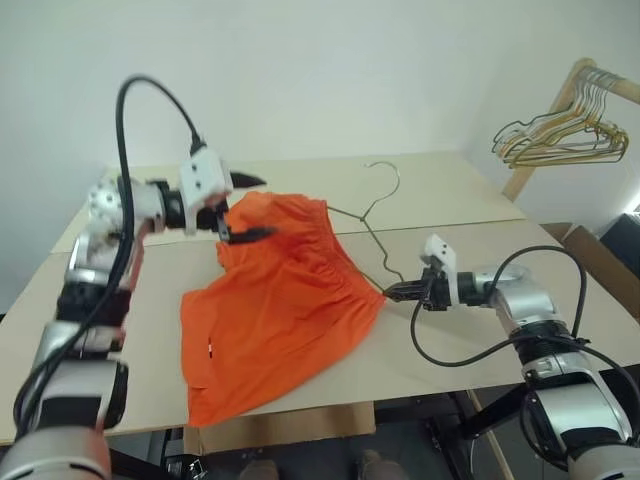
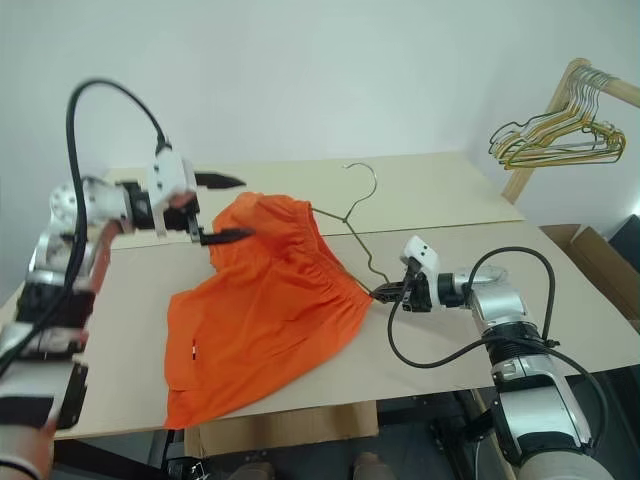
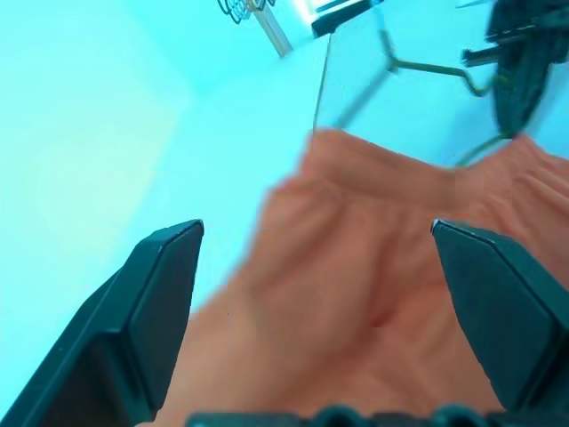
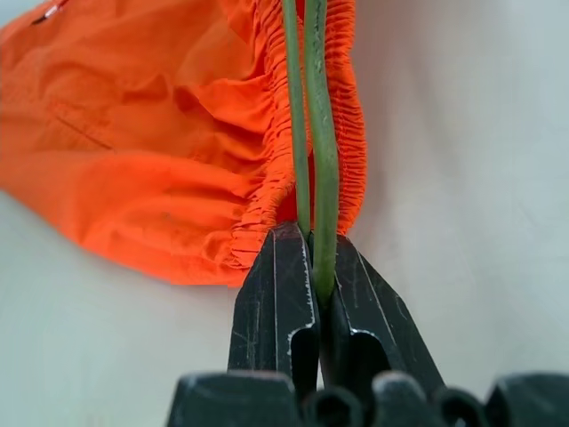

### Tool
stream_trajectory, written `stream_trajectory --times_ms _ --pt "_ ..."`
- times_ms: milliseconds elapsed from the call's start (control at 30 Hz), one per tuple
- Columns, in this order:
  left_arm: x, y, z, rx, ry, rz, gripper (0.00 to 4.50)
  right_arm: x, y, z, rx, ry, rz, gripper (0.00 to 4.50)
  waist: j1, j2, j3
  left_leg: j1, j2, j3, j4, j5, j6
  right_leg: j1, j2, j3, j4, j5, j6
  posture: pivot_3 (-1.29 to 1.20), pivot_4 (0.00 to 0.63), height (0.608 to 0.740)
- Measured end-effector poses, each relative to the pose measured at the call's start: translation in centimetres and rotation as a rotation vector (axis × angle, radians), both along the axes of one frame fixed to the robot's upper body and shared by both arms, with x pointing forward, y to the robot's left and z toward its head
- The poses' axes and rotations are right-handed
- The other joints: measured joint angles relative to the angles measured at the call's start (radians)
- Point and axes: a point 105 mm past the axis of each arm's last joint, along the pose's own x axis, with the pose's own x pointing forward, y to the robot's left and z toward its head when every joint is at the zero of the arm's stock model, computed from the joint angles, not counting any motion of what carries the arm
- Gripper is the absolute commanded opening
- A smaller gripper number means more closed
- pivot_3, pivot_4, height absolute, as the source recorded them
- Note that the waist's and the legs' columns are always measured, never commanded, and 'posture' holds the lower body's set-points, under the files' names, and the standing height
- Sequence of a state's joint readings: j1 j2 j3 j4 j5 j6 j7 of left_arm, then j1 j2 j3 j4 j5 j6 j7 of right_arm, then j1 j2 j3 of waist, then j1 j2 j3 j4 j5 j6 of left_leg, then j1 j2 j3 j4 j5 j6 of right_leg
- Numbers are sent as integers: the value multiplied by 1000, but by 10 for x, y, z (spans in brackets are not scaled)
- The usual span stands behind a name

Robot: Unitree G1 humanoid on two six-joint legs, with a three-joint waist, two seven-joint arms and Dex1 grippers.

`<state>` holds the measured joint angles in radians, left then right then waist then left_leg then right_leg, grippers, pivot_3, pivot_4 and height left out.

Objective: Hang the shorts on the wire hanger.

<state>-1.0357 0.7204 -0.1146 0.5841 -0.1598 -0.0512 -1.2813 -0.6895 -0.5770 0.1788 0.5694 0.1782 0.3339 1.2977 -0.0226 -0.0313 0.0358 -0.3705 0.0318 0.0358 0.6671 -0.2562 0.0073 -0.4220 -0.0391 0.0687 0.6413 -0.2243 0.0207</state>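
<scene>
My gripper should expect the hanger's far corner to be hidden inside the orange shorts (image 1: pixel 280 300) when it lifts them, because the hanger's wire vanishes (image 1: pixel 330 208) at the gathered waistband.
The bright orange shorts (image 1: pixel 280 300) lie spread on the table, with the gathered waistband toward the far right. The thin wire hanger (image 1: pixel 372 238) runs along that waistband, and its hook (image 1: pixel 388 175) points toward the far side. My right gripper (image 1: pixel 390 292) is shut on the hanger's near corner, where two wires (image 4: pixel 311 133) meet beside the waistband. My left gripper (image 1: pixel 266 208) hovers open over the shorts' far left corner. In the left wrist view the orange fabric (image 3: pixel 356 311) shows ahead between its spread fingers (image 3: pixel 169 276).
A bunch of gold and dark wire hangers (image 1: pixel 560 135) hangs on a wooden rack at the far right. The beige table (image 1: pixel 450 190) is made of joined panels. A cardboard box (image 1: pixel 600 260) stands beyond its right edge.
</scene>
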Motion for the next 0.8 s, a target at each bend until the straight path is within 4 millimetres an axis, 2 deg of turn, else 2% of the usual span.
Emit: stream_trajectory --times_ms 67,167,367,567,667,800 --pt "6 2 5 35 16 -16 4462 -1 3 -1 -31 -12 28 0 -2 0 0 -1 0 0 0 0 0 0 0 0 0 0 0 45 0 740" --pt "12 3 2 81 79 -47 4462 -2 10 -2 -56 -34 58 0 -2 0 0 -2 0 0 1 0 1 -1 0 0 0 0 0 38 0 740" --pt "7 -2 -19 191 217 -152 4462 -2 18 0 -78 -74 80 0 -6 0 0 -5 0 -1 4 -1 1 -2 0 0 1 0 0 25 0 740" --pt "6 -9 -34 301 263 -190 4462 1 20 0 -126 -97 82 0 -17 0 0 -9 0 -2 10 -3 5 -3 0 -1 2 0 1 8 0 740" --pt "8 -11 -42 351 288 -183 3939 1 21 0 -139 -106 91 0 -20 0 0 -9 0 -2 11 -3 6 -3 0 -1 2 0 1 0 0 740" --pt "12 -14 -50 394 284 -156 2717 1 22 -2 -162 -113 97 0 -24 0 0 -9 0 -3 11 -4 7 -4 0 -1 3 0 1 -7 0 740"
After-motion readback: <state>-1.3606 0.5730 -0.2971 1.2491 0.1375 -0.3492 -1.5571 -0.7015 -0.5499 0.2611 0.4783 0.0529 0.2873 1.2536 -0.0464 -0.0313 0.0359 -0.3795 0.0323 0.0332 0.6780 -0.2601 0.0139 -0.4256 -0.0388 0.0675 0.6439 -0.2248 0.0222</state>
